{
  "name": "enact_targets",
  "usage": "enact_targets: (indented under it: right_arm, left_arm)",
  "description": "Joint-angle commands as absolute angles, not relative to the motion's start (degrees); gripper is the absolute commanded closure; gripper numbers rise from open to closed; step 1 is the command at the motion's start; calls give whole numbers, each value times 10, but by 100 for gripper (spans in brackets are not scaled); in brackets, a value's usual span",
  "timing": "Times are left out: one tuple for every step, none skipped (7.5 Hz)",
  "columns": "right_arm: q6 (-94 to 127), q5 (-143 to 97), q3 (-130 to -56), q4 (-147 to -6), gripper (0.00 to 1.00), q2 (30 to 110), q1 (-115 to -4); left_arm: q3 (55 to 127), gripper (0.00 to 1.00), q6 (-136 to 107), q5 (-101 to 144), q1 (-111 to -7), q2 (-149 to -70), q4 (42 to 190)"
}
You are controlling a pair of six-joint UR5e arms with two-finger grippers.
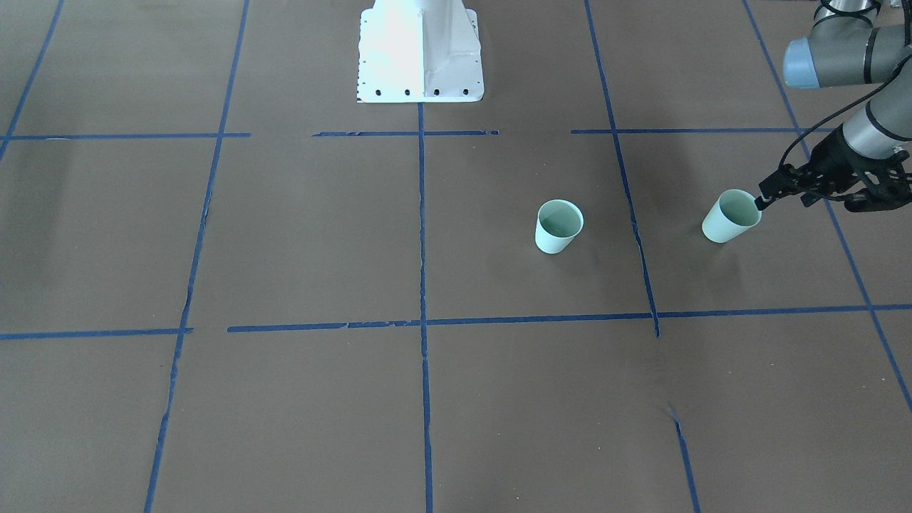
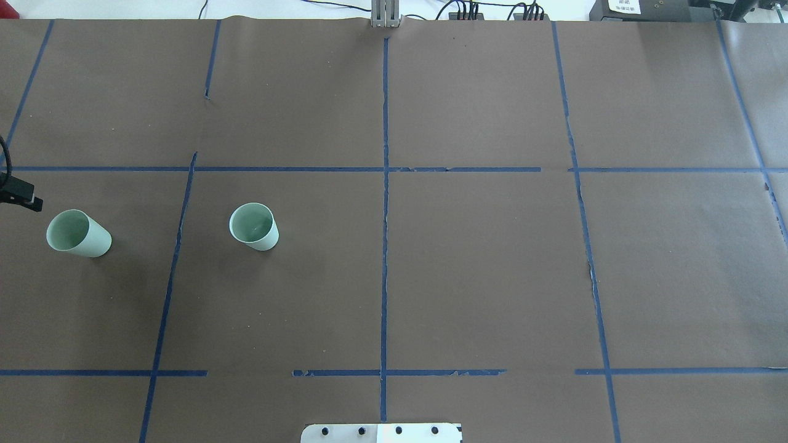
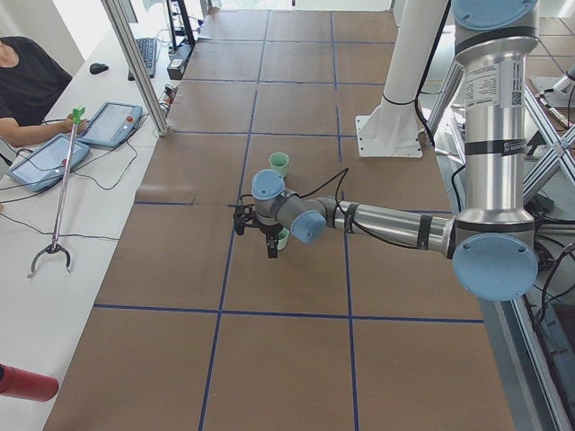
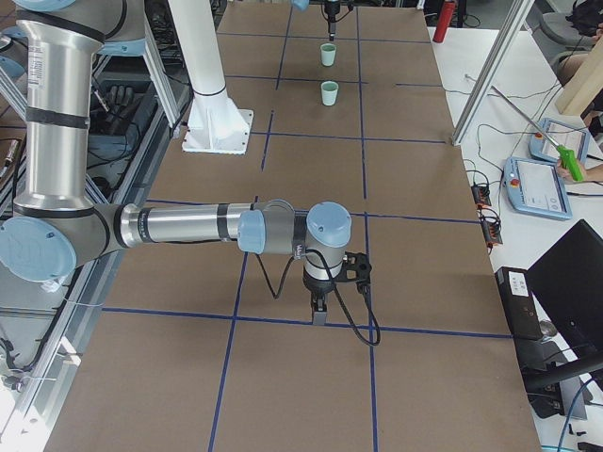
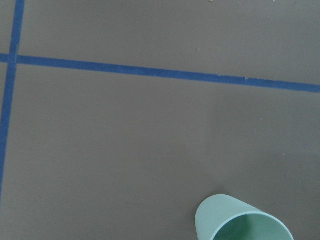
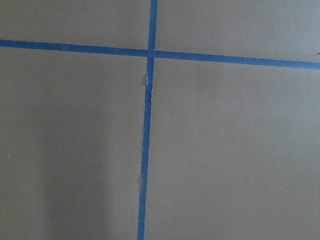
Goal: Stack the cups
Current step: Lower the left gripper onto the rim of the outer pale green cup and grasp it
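The outer cup [image 1: 732, 215] gets narrower toward its base [image 1: 714, 231], so it will slide down into the middle cup almost to the outer cup's rim when the robot lowers it in.
Two pale mint-green cups stand upright and apart on the brown paper. One cup [image 1: 559, 226] [image 2: 253, 226] is nearer the middle of the table. The other cup [image 1: 732, 216] [image 2: 78, 233] stands toward the robot's left end and shows at the bottom edge of the left wrist view [image 5: 242, 222]. My left gripper [image 1: 819, 196] is open and empty, and hangs beside this outer cup. One fingertip [image 1: 762, 199] is close to its rim, and I cannot tell whether it touches. My right gripper [image 4: 320, 306] is far from both cups, over bare paper. It is open.
Blue tape lines [image 2: 385, 246] divide the brown paper into squares. The white robot base [image 1: 420, 53] stands at the table's robot side. Operators' tablets [image 3: 49, 157] and cables lie beyond the far edge. The right wrist view shows only paper and a tape crossing [image 6: 150, 52].
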State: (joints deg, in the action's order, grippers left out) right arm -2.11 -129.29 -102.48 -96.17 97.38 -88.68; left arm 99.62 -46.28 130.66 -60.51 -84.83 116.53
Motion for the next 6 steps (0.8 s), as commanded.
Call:
enact_targets:
  right_arm:
    - [-21, -1293, -1025, -962, 0, 974, -887]
    - [-21, -1293, -1025, -962, 0, 974, -887]
    - [-21, -1293, -1025, -962, 0, 974, -887]
    - [-21, -1293, -1025, -962, 0, 974, -887]
    - [-21, -1293, -1025, -962, 0, 974, -887]
    - [-21, -1293, -1025, -962, 0, 974, -887]
  left_arm:
    - [977, 0, -468, 1296, -577, -852, 1183]
    - [965, 0, -468, 1296, -571, -854, 1197]
    - [962, 9, -469, 1296, -566, -854, 1201]
    - [963, 44, -493, 1296, -562, -855, 1204]
    - [967, 76, -503, 1296, -556, -855, 1204]
    - [969, 100, -504, 1296, -555, -859, 1203]
